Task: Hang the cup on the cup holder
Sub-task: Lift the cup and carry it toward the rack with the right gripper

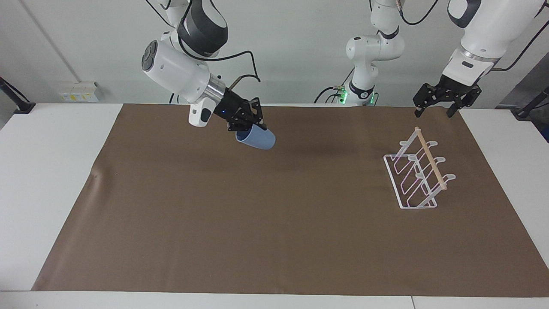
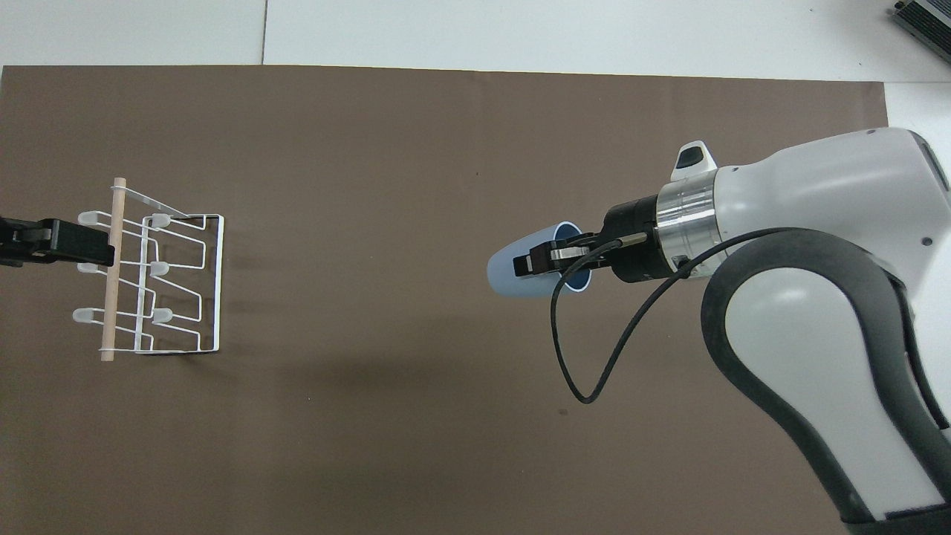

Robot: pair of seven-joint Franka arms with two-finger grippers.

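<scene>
The cup holder has capped pegs sticking out, so I expect the light-blue cup to take one inside and stay hanging at a slant when the robot hangs it.
The light-blue cup hangs tilted in the air over the middle of the brown mat, its open mouth turned toward the wrist. My right gripper is shut on the cup's rim, with one finger inside the mouth. The white wire cup holder, topped by a wooden dowel, stands on the mat at the left arm's end of the table. My left gripper waits open in the air over the mat's edge beside the holder, holding nothing.
A brown mat covers most of the white table. A loose black cable loops down from the right wrist. A dark box sits at the table's corner.
</scene>
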